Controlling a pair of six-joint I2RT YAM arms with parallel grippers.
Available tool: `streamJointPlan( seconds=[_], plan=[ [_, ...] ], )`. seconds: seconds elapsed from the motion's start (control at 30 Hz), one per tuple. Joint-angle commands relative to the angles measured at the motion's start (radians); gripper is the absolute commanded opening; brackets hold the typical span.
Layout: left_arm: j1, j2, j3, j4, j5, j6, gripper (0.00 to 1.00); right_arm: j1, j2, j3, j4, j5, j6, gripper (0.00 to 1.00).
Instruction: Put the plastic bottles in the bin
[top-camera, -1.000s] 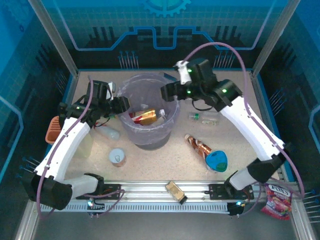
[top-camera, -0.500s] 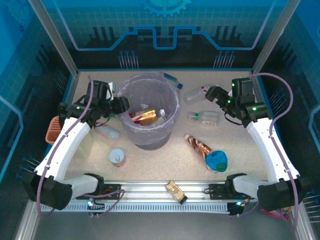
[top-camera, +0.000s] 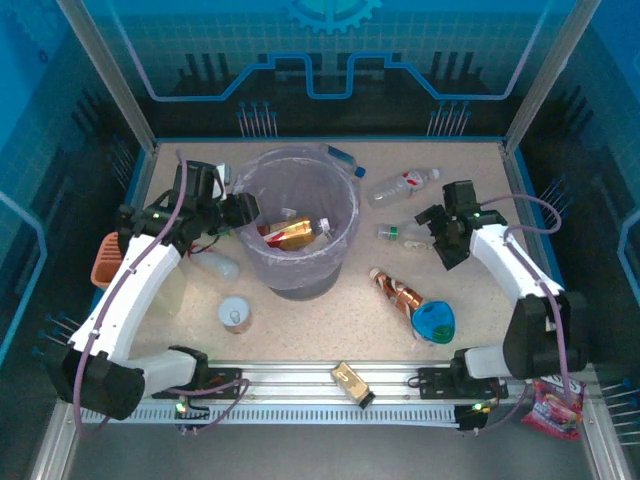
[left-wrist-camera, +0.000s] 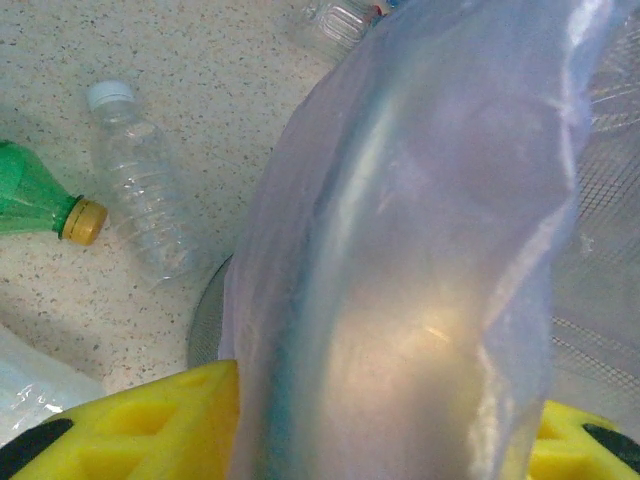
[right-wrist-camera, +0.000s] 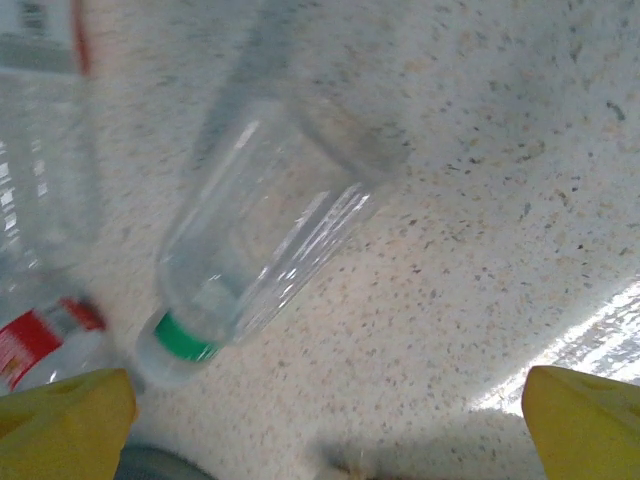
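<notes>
The clear bottle will tip with its neck down when I carry it over, because the green neck ring is past my right gripper, toward the bin.
The bin stands mid-table with a brown red-gold bottle inside. My left gripper is shut on the bin's left rim; in the left wrist view the bagged rim fills the gap of that gripper between its yellow fingers. My right gripper hangs open just above a clear bottle with a green neck ring. In the right wrist view that bottle lies ahead of the gripper, not between its fingertips. A red-labelled clear bottle lies behind it.
A brown bottle lies beside a blue-lidded cup. A clear bottle and a green one lie left of the bin. A tin can, orange basket and snack packet sit toward the front.
My right arm has swung from over the bin out to the right and down over the green-ringed bottle, its jaws widening. The left arm has stayed on the rim.
</notes>
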Motion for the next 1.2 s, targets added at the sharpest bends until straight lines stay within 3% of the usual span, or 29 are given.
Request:
streamJointPlan(
  seconds=[0.0, 0.53, 0.83, 1.17],
  plan=[
    [-0.011, -0.015, 0.021, 0.002, -0.007, 0.023, 0.48, -0.009, 0.048, -0.023, 0.136, 0.045, 0.154, 1.0],
    [-0.011, 0.005, 0.025, 0.019, -0.017, 0.022, 0.48, -0.024, 0.307, 0.07, 0.199, 0.033, 0.142, 0.97],
    [-0.011, 0.007, 0.03, 0.004, -0.027, 0.033, 0.48, -0.029, 0.326, 0.099, 0.186, 0.049, 0.129, 0.78],
    [-0.011, 0.008, 0.038, -0.002, -0.024, 0.042, 0.48, -0.061, 0.223, 0.108, 0.14, 0.064, 0.075, 0.6]
  ],
)
